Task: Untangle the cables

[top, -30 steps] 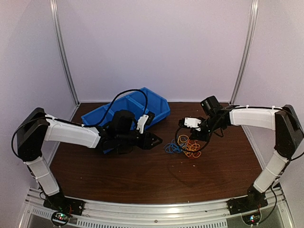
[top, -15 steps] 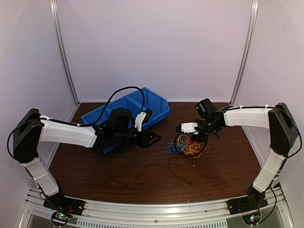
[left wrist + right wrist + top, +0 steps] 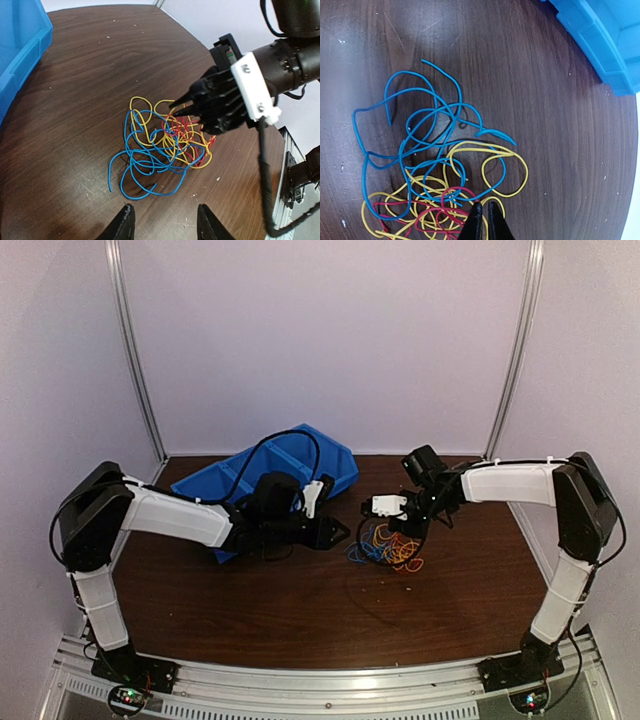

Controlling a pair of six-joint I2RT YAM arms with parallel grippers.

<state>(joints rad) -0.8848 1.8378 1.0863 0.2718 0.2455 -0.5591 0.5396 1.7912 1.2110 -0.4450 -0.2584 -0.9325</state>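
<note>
The red cable lies wound through the yellow loops [image 3: 441, 212], so next my right gripper pins the tangle [image 3: 454, 192] with its fingers closed while my left gripper pulls the red cable up.
The cables [image 3: 388, 547] lie as one tangle of thin blue, yellow and red strands on the brown table, seen close up in the left wrist view [image 3: 160, 145] and the right wrist view [image 3: 435, 165]. My right gripper [image 3: 398, 530] points down into the red and yellow side of the tangle [image 3: 176, 109]. Its jaws are pinched to a thin slit [image 3: 485, 216] among the strands; which strand sits between them I cannot tell. My left gripper [image 3: 338, 532] hovers just left of the tangle, open, its fingertips [image 3: 125, 222] wide apart with nothing between them.
A blue divided bin [image 3: 290, 465] stands tilted at the back left, behind the left arm; its corner shows in both wrist views [image 3: 20, 50] [image 3: 600, 45]. White walls with metal posts close the table [image 3: 330, 610] on three sides.
The right gripper's jaws have closed down onto the tangle and it has shifted slightly left. The left arm has reached further right, toward the cables, still open.
</note>
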